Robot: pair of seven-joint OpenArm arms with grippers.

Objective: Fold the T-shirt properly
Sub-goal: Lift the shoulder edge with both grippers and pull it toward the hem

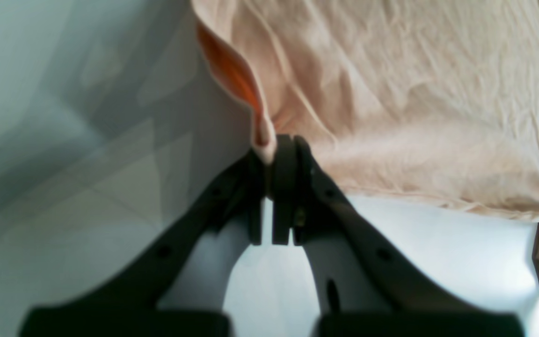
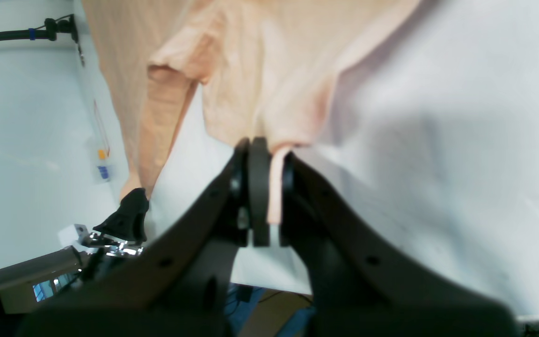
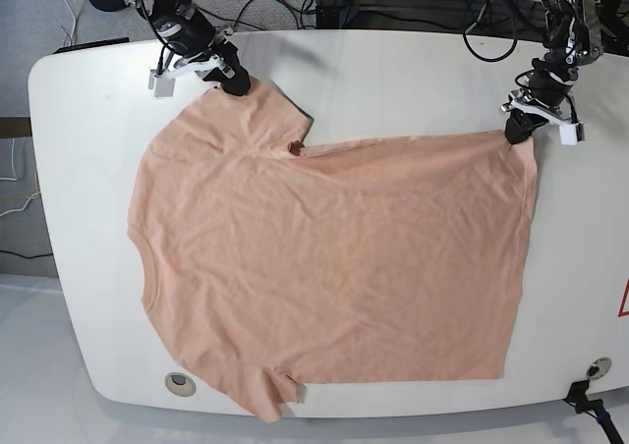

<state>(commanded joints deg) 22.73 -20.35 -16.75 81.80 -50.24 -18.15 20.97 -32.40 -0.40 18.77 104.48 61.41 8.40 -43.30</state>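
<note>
My left gripper and my right gripper should pull the T-shirt back before folding its near side (image 3: 408, 147) over, because the far sleeve (image 3: 267, 397) sticks out past the table's far edge.
The peach-pink T-shirt (image 3: 324, 257) lies spread flat on the white table (image 3: 393, 71), neck opening at the left and hem at the right. No smiley print shows. My left gripper (image 3: 518, 132) is shut on the far hem corner, and in the left wrist view (image 1: 274, 150) it pinches a fold of the T-shirt (image 1: 391, 93). My right gripper (image 3: 236, 83) is shut on the far sleeve's edge, and in the right wrist view (image 2: 272, 154) a strip of the T-shirt (image 2: 260, 70) sits between its jaws.
Black cables (image 3: 413, 2) run along the table's far edge. Two round grommets sit near the front edge, one at the left (image 3: 179, 383) and one at the right (image 3: 593, 367). A black clamp (image 2: 127, 215) and a black cable (image 2: 17, 33) show in the right wrist view.
</note>
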